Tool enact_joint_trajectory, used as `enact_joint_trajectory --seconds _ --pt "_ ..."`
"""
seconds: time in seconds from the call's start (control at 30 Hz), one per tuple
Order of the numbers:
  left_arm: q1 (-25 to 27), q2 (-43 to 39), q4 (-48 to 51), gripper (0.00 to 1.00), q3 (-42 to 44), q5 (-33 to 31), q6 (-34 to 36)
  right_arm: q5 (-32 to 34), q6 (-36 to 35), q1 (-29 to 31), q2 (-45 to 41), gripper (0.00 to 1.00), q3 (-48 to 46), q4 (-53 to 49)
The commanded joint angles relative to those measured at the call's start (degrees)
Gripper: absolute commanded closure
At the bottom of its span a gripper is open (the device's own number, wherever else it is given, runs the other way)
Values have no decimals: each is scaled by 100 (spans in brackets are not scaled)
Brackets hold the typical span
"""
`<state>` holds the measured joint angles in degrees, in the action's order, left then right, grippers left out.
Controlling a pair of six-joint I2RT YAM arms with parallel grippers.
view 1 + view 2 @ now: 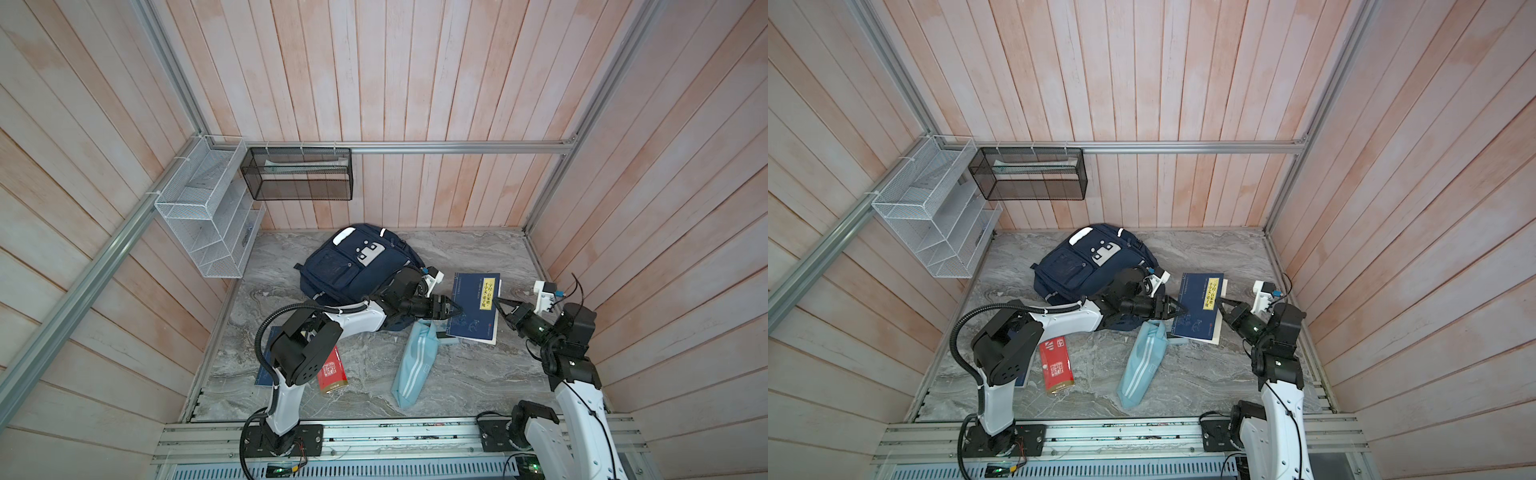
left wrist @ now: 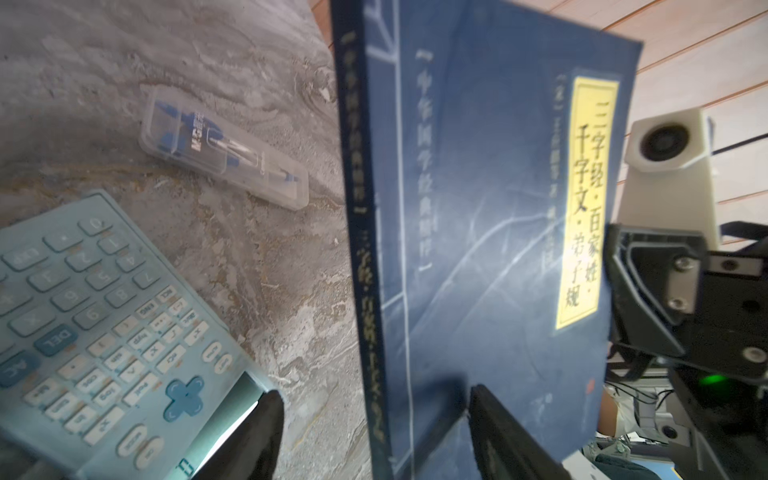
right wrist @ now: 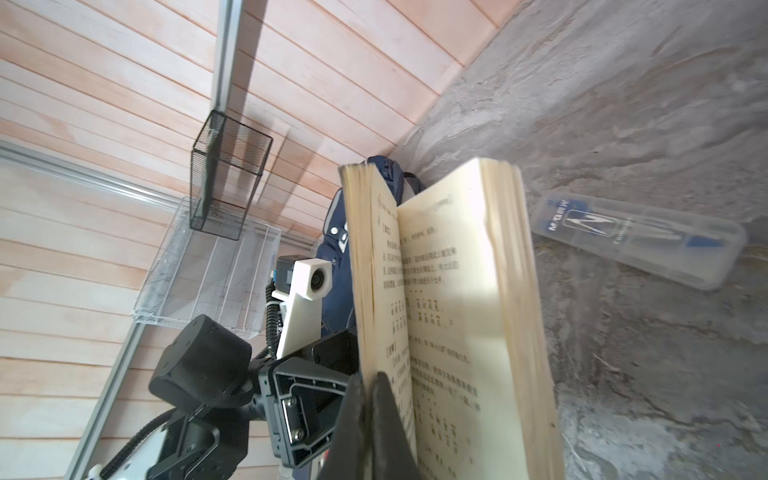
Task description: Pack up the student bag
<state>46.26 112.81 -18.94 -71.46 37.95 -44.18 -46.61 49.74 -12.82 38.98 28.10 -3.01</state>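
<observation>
The dark-blue book has only the cover and a few pages (image 3: 371, 288) pinched in my right gripper, so I should open that gripper and clamp all the pages together (image 3: 512, 304).
The student bag (image 1: 353, 270) (image 1: 1088, 270), a navy backpack, lies at the back of the marble table in both top views. To its right a dark-blue book with a yellow title label (image 1: 476, 309) (image 1: 1198, 309) (image 2: 478, 208) is held up off the table, its pages fanned open (image 3: 449, 311). My right gripper (image 1: 499, 301) (image 3: 368, 377) is shut on the cover and a few pages at the book's right edge. My left gripper (image 1: 458, 310) (image 2: 376, 415) is open, its fingers either side of the book's spine edge without clamping it.
A light-blue striped pouch (image 1: 415, 365) lies in front of the book, and a red book (image 1: 332, 370) lies near the left arm's base. A light-blue calculator (image 2: 104, 332) and a clear compass case (image 2: 224, 166) (image 3: 636, 245) lie under the book. A white wire rack (image 1: 203, 212) and a black mesh basket (image 1: 299, 174) hang on the walls.
</observation>
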Motion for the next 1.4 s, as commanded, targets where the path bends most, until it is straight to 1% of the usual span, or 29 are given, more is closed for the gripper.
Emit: enact_joint_trajectory --seconds 0.0,0.03,0.07,0.1,0.13,0.23,0.27,0.33,0.37,0.43,0.47,0.5,0.53,0.63,0.67,0.8,0.83,0.87,0.9,0.93,0.97,1.0,1.03,1.1,1.17,1.2,1.23,1.3,1.37 --pt "15 -364 -1033 33 222 206 -214 -409 400 203 19 100 -63 633" --pt "11 -442 -1309 38 327 245 -313 -447 412 276 108 100 -90 756" --pt "15 -510 -1493 39 387 272 -378 -436 476 382 189 100 -153 965" --pt "10 -523 -1520 40 376 310 -402 -406 573 503 257 100 -228 1221" --pt "-1 -515 -1494 45 336 371 -410 -346 656 663 344 100 -285 1464" --pt "-36 -568 -1531 78 418 398 -544 16 339 996 639 100 -122 1319" --pt "-46 -629 -1508 86 469 377 -585 109 231 1030 718 100 -96 1278" --pt "-64 -792 -1423 93 566 284 -610 178 14 1035 855 100 -110 1270" --pt "-66 -881 -1257 96 570 235 -553 132 -123 1026 924 97 -125 1371" --pt "-64 -1035 -1099 100 584 220 -458 118 -565 1019 1072 55 -129 1449" --pt "-75 -1106 -1040 100 590 234 -438 245 -906 1022 1199 37 -63 1288" --pt "-82 -1156 -1016 100 598 287 -432 270 -1129 1019 1337 27 -9 1243" --pt "-98 -1206 -1015 100 613 340 -445 118 -1307 1024 1528 22 47 1302" --pt "-126 -1288 -1025 100 635 520 -479 -701 -1163 1147 2021 22 -1 2322" --pt "-133 -1281 -1015 100 641 569 -486 -909 -1172 1245 2143 22 28 2548" --pt "-199 -1247 -840 100 624 529 -381 -1297 -1168 1464 2358 29 125 2954" --pt "-247 -1221 -902 99 662 544 -387 -1384 -1041 1498 2405 32 84 3150" --pt "-300 -1197 -1075 99 737 562 -400 -1433 -918 1522 2449 38 25 3392" --pt "-355 -1169 -1155 99 780 578 -430 -1466 -837 1535 2485 48 0 3522" --pt "-425 -1121 -1214 98 792 639 -461 -1487 -837 1537 2544 63 -1 3548" --pt "-486 -1089 -1245 92 802 702 -480 -1481 -879 1535 2574 80 21 3494" --pt "-541 -1069 -1261 83 815 737 -477 -1409 -996 1533 2594 100 57 3334" --pt "-576 -1077 -1232 76 831 733 -440 -1345 -1127 1530 2585 100 96 3210" --pt "-677 -1197 -695 53 772 543 -81 -956 -1252 1501 2500 100 153 2977" --pt "-809 -1442 129 37 732 -58 367 -535 -1238 1354 2387 100 191 2853" --pt "-893 -1567 536 32 694 -362 548 -364 -1121 1280 2318 100 184 2881" --pt "-988 -1683 1050 28 627 -834 786 -101 -971 1176 2238 100 183 2878" --pt "-1175 -1850 1657 26 572 -1486 1066 507 -865 1061 2087 100 200 2704" --pt "-1345 -1801 2189 29 422 -1895 1387 1199 -981 1058 1975 100 312 2254"
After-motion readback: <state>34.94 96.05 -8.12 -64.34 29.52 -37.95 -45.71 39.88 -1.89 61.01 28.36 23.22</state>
